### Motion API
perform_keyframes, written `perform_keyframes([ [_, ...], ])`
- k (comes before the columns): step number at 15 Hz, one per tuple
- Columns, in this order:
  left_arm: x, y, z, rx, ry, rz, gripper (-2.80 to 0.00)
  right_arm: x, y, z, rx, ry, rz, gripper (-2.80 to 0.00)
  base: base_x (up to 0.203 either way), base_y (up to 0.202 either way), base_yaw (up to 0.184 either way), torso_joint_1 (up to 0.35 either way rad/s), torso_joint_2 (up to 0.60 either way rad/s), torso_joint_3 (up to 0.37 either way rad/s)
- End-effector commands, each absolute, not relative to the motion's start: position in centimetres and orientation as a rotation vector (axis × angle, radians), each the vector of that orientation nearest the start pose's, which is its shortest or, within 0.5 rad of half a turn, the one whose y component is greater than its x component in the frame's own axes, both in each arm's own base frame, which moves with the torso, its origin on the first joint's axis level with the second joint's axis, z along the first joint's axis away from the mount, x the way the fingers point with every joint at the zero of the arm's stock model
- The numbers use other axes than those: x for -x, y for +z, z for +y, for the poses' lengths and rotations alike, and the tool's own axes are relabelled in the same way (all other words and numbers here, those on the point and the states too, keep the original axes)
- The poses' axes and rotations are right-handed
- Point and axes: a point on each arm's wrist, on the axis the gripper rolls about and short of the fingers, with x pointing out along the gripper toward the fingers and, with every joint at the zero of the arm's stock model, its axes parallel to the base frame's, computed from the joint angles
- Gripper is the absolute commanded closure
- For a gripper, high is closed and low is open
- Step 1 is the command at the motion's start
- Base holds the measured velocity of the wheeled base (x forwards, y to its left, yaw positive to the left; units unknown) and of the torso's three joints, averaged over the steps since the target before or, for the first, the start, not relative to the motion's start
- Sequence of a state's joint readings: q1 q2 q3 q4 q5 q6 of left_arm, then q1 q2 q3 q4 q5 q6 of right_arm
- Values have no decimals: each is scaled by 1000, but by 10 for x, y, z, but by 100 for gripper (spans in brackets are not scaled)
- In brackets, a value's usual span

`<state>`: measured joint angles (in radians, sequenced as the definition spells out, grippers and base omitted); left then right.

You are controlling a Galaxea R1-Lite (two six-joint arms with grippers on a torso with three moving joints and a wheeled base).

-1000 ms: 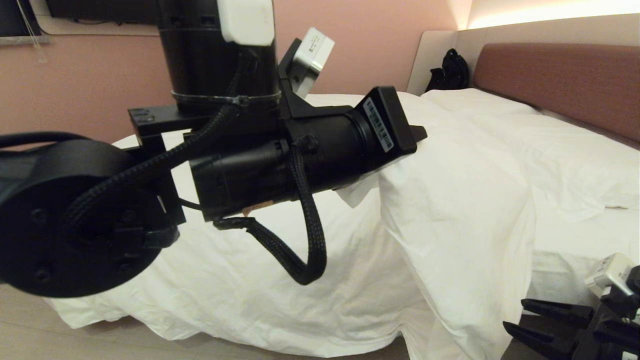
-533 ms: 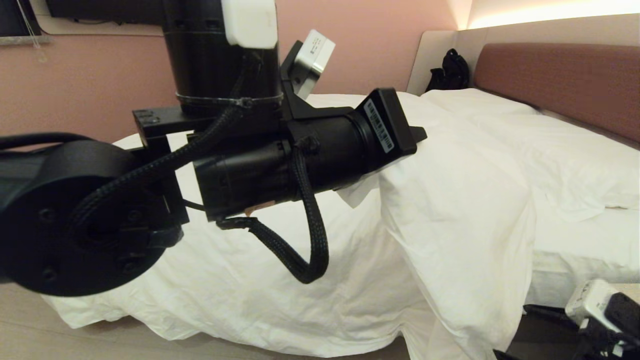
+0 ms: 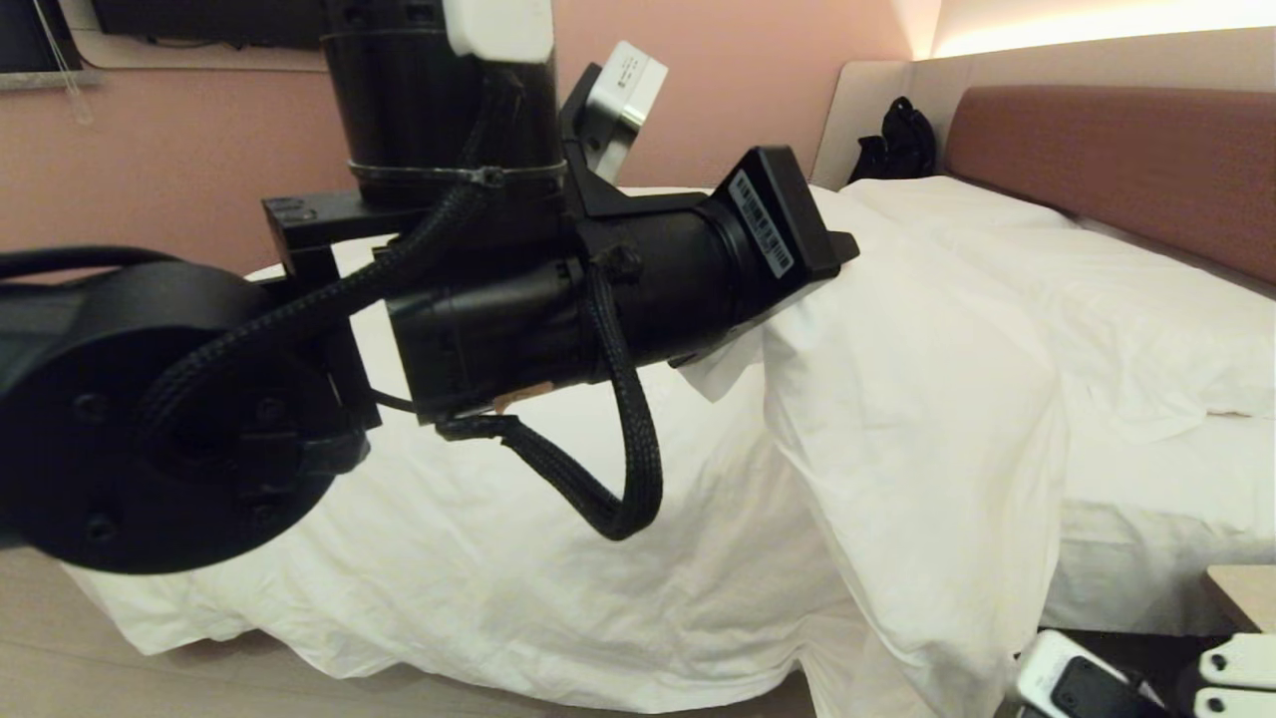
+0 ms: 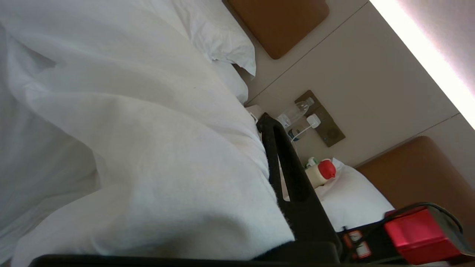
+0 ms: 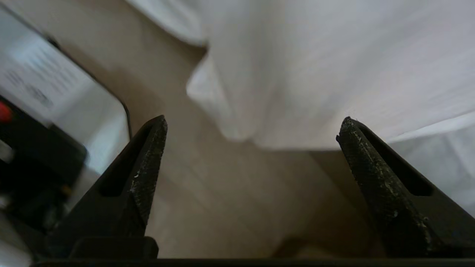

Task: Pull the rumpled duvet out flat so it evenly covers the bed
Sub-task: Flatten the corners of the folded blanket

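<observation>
The robot's right gripper is too low and has floor between its fingers below the duvet's hem (image 5: 285,143). It should move up and grab the duvet's hanging end (image 3: 945,640) before it spreads the duvet.
The white duvet (image 3: 897,419) is pulled up into a peak over the bed's (image 3: 1146,529) near side and drapes down toward the floor. My left gripper (image 3: 835,261) is at that peak, shut on a fold of the duvet (image 4: 148,148). In the left wrist view one black finger (image 4: 285,167) shows and cloth hides the other. My right gripper (image 5: 252,122) is low beside the bed, open wide, with bare floor between its fingers (image 5: 148,163). It faces the hanging duvet hem (image 5: 282,92) without touching it. Of my right arm, only the wrist (image 3: 1077,688) shows in the head view.
The reddish-brown headboard (image 3: 1126,160) and white pillows (image 3: 977,214) lie at the far right. A black bag (image 3: 897,140) sits by the grey side panel. A nightstand corner (image 3: 1241,593) stands at the lower right. Bottles (image 4: 321,174) stand beyond the bed. Wooden floor (image 3: 60,658) runs in front.
My right gripper has opened wide and dropped toward the lower left, its fingers leaving the head view. The left gripper has kept its grip on the duvet and barely moved.
</observation>
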<state>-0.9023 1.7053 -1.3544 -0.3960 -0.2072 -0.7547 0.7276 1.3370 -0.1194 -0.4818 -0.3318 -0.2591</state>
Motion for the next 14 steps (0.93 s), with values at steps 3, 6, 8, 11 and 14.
perform_keyframes([
  [3,-201,316,-262,700,-1077,370,0,-133,85,139,441,257,178,-280,0,0,0,0,0,0],
  [6,-201,316,-262,704,-1079,375,0,-127,84,146,421,227,149,-280,0,0,0,0,0,0],
  [8,-200,316,-261,706,-1079,377,0,-130,94,150,370,215,109,-280,0,0,0,0,0,0],
  [11,-200,317,-261,720,-1081,381,0,-133,106,153,297,175,63,-280,0,0,0,0,0,0],
  [14,-199,318,-261,724,-1082,383,0,-135,112,155,261,146,38,-280,0,0,0,0,0,0],
])
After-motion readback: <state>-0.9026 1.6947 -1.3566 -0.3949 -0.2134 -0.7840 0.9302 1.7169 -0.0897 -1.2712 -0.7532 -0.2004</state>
